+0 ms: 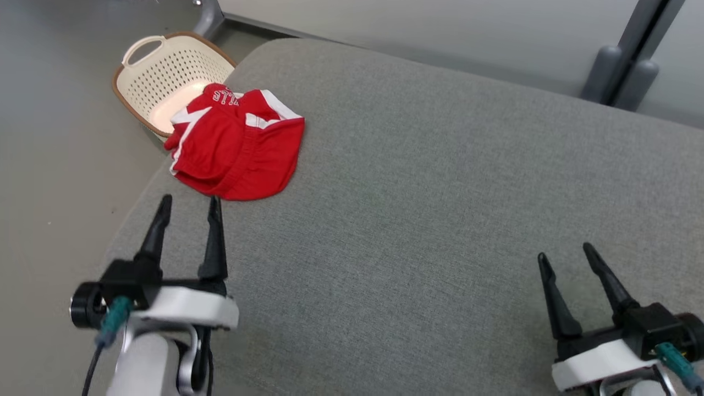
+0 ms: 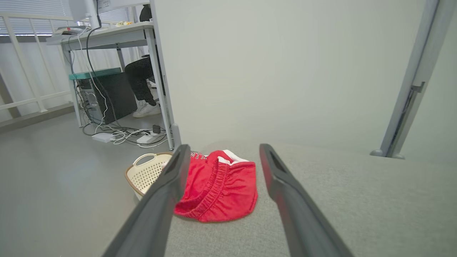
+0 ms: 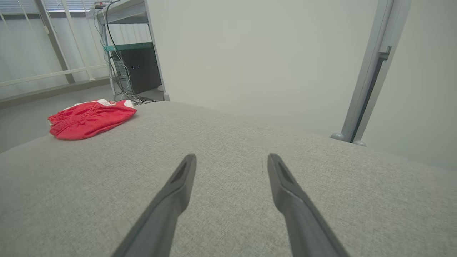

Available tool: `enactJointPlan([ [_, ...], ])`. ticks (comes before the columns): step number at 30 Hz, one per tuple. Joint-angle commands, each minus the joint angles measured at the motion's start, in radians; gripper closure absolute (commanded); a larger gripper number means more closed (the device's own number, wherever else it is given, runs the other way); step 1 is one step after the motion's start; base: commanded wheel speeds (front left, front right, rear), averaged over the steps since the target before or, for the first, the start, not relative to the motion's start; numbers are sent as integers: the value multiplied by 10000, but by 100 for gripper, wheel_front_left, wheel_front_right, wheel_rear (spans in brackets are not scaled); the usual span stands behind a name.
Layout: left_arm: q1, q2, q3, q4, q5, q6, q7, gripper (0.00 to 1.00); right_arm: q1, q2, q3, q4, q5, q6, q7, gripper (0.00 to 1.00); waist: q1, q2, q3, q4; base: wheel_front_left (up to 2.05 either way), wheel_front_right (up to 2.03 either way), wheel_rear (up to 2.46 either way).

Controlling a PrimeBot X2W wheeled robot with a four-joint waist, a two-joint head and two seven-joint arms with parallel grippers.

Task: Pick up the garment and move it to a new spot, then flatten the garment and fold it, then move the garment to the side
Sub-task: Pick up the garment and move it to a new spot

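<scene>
The garment will come free and leave the basket behind, empty, when the robot lifts, because the garment's far end (image 1: 205, 105) drapes loosely over the basket's rim (image 1: 155, 131).
The garment (image 1: 234, 146) is a pair of red shorts with white trim, crumpled at the far left edge of the grey upholstered surface (image 1: 440, 220). My left gripper (image 1: 190, 203) is open just short of its near hem, nothing between the fingers. In the left wrist view the garment (image 2: 217, 187) lies ahead between the open fingers of the left gripper (image 2: 221, 150). My right gripper (image 1: 566, 253) stands open at the lower right, far from the garment. In the right wrist view the right gripper (image 3: 232, 157) hovers over bare fabric, with the garment (image 3: 89, 119) at far left.
A cream perforated basket (image 1: 165, 77) with a brown rim stands on the floor just beyond the garment, also seen as the basket (image 2: 148, 173) in the left wrist view. A desk (image 2: 107, 35) with cables and a seated person's legs (image 2: 141, 82) is behind. A grey post (image 1: 627, 60) rises at back right.
</scene>
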Motion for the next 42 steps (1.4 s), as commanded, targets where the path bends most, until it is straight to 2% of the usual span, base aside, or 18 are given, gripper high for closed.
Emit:
enactJointPlan([
  [1,-688,38,162,547,-94,-107,-12,0,-195,-247,-9,-53,-78,-12,-53,0,0,0,976,-403,0,0,0],
  [4,-2694,354,518,2401,-434,-369,238,0,-658,-703,40,-184,-185,-12,-53,0,0,0,1832,-790,0,0,0],
  [9,-5612,1205,845,4864,-993,-912,1997,0,-1214,-1268,-171,-402,-305,-12,-55,0,0,0,3067,-1391,0,0,0],
  [13,-7338,1784,1063,6587,-1528,-1222,3579,0,-1504,-1577,-350,-434,-376,-19,-21,0,0,0,3803,-1777,0,0,0],
  [22,-9084,2678,875,8797,-2023,-1504,5936,0,-1804,-1667,-529,-288,-463,-46,56,0,0,0,4686,-2360,0,0,0],
  [25,-9346,2993,708,9195,-1941,-1550,6116,0,-1966,-1632,-526,-190,-457,-49,94,0,0,0,4890,-2499,0,0,0],
  [26,-9406,3051,655,9239,-1916,-1561,5990,78,-2027,-1618,-520,-167,-464,-53,100,0,0,0,4937,-2534,0,0,0],
  [27,-9415,3054,607,9300,-1932,-1572,5864,100,-2072,-1617,-518,-151,-477,-55,100,0,0,0,4965,-2547,0,0,0],
  [29,-9442,2991,582,9335,-2078,-1578,5487,100,-2139,-1608,-545,-127,-495,-56,102,0,0,0,4986,-2564,0,0,0],
  [34,-9508,3011,267,8789,-2290,-1590,3784,100,-2334,-1406,-501,-125,-426,-56,101,0,0,0,4566,-2690,0,0,0],
  [38,-9381,3441,-425,8071,-2195,-1580,2544,100,-2207,-1018,-421,-226,-499,-52,70,0,0,0,3854,-2860,0,0,0],
  [42,-9436,3553,-1077,7277,-2295,-1582,1994,100,-2016,-460,-303,-211,-431,-18,10,0,0,0,2986,-3097,0,0,0],
])
